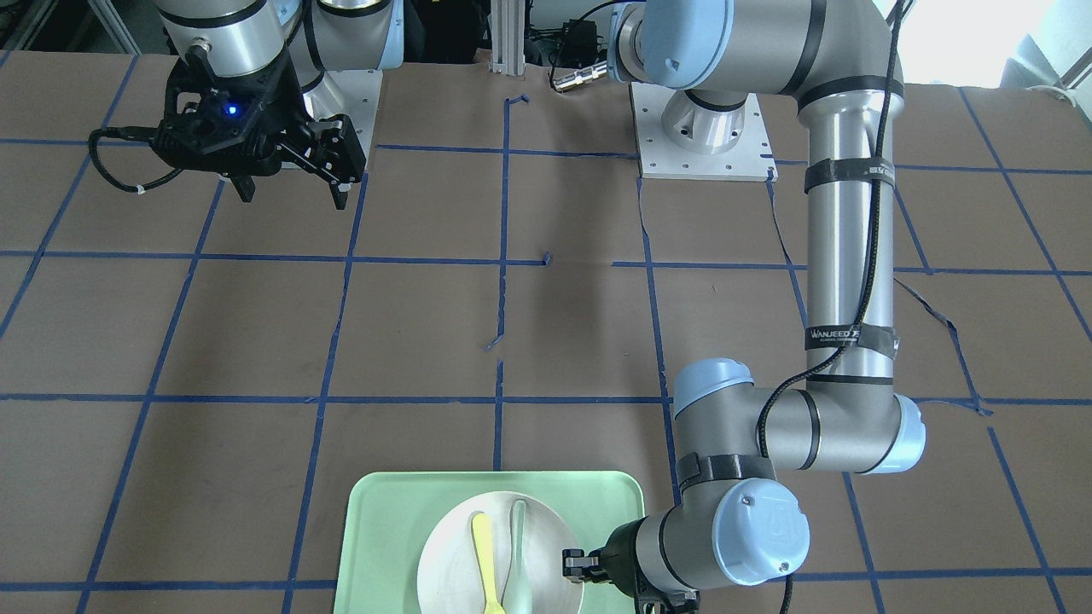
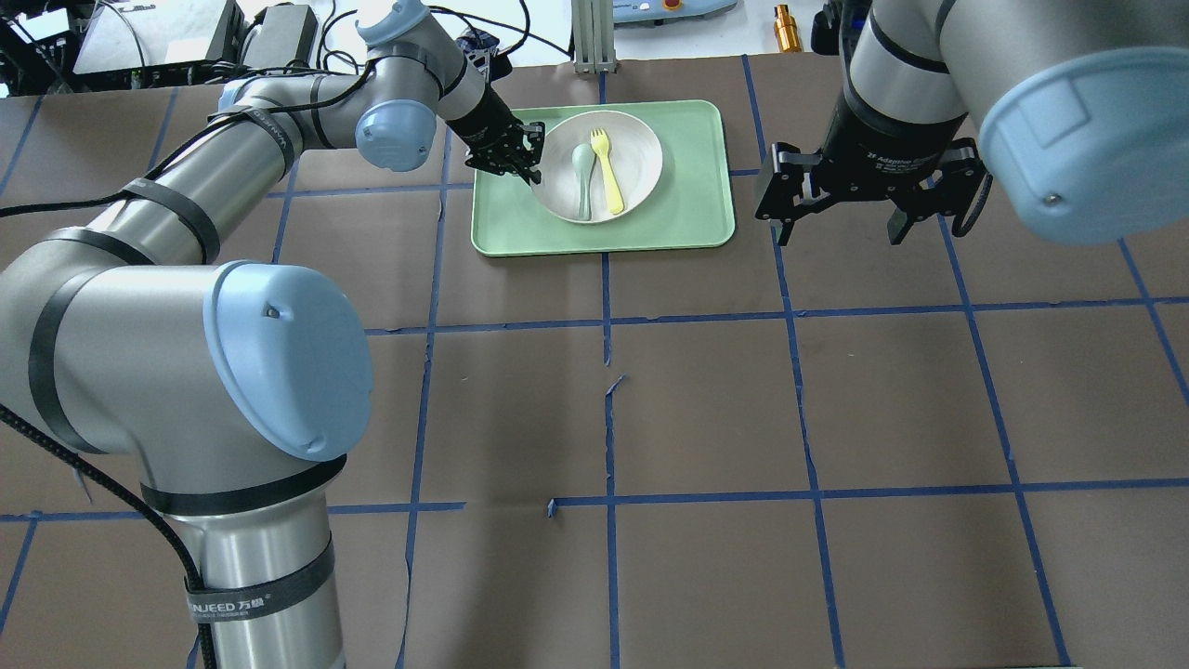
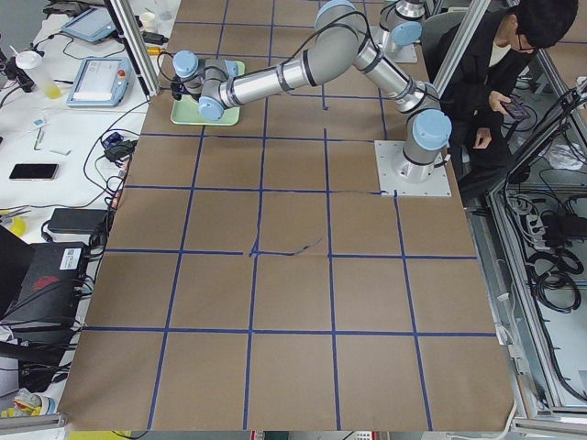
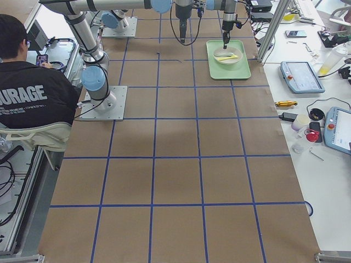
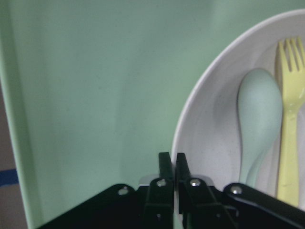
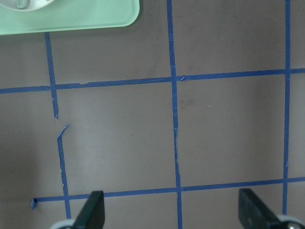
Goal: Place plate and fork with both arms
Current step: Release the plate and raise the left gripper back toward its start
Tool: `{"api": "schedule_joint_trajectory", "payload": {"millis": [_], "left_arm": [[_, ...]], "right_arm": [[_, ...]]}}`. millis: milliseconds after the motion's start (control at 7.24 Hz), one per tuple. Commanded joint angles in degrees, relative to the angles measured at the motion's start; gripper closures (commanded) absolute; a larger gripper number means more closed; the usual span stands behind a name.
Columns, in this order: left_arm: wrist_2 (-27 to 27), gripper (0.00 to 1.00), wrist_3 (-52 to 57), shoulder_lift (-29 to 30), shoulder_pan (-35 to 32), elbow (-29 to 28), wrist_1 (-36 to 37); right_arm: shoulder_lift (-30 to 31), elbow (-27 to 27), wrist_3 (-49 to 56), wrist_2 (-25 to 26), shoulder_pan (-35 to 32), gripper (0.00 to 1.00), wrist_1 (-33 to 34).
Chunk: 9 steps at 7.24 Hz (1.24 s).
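Note:
A part of the plate (image 1: pixel 502 538) shows between the fork's handle and the spoon's handle, so the yellow fork (image 1: pixel 485 562) will come loose when the robot lifts it, and the spoon will stay in the plate.
The off-white plate (image 2: pixel 641 149) lies on a mint-green tray (image 2: pixel 687 214) at the table's far side. The yellow fork (image 2: pixel 608 172) lies in the plate beside a pale grey-green spoon (image 2: pixel 582 172). My left gripper (image 2: pixel 529 167) is at the plate's left rim. In the left wrist view its fingers (image 5: pixel 165 167) are shut on the rim of the plate (image 5: pixel 214 119), with the fork (image 5: pixel 288 143) and spoon (image 5: pixel 257 109) just beyond. My right gripper (image 2: pixel 841 218) hangs open and empty above the table, right of the tray.
The table is brown with a blue tape grid. The tray's corner shows at the top left of the right wrist view (image 6: pixel 71 19). A person sits behind the robot in the side views.

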<state>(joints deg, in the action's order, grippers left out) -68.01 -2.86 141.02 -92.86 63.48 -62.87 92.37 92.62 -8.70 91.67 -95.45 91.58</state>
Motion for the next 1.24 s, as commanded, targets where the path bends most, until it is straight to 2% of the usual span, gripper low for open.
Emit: {"api": "schedule_joint_trajectory", "payload": {"millis": [0, 138, 276, 415, 691, 967, 1106], "left_arm": [[-0.54, 0.0, 1.1, -4.93, 0.74, 3.13, 0.12], [-0.72, 0.0, 1.19, -8.79, 2.58, 5.14, -2.49], [-1.41, 0.0, 2.75, -14.4, 4.68, 9.78, -6.09], [-4.81, 0.0, 4.34, -21.15, 5.66, 16.43, -6.73], [-17.7, 0.0, 3.48, -35.47, 5.41, 28.05, -7.7], [-19.79, 0.0, 1.47, -47.45, 4.88, 31.35, -19.25], [-19.53, 0.0, 1.19, -51.07, 4.79, 30.66, -23.22]], "right_arm": [[0.0, 0.01, 0.0, 0.0, 0.0, 0.0, 0.0], [0.0, 0.02, 0.0, 0.0, 0.0, 0.0, 0.0], [0.0, 0.02, 0.0, 0.0, 0.0, 0.0, 0.0], [0.0, 0.02, 0.0, 0.0, 0.0, 0.0, 0.0], [0.0, 0.02, 0.0, 0.0, 0.0, 0.0, 0.0], [0.0, 0.1, 0.0, 0.0, 0.0, 0.0, 0.0], [0.0, 0.19, 0.0, 0.0, 0.0, 0.0, 0.0]]}}
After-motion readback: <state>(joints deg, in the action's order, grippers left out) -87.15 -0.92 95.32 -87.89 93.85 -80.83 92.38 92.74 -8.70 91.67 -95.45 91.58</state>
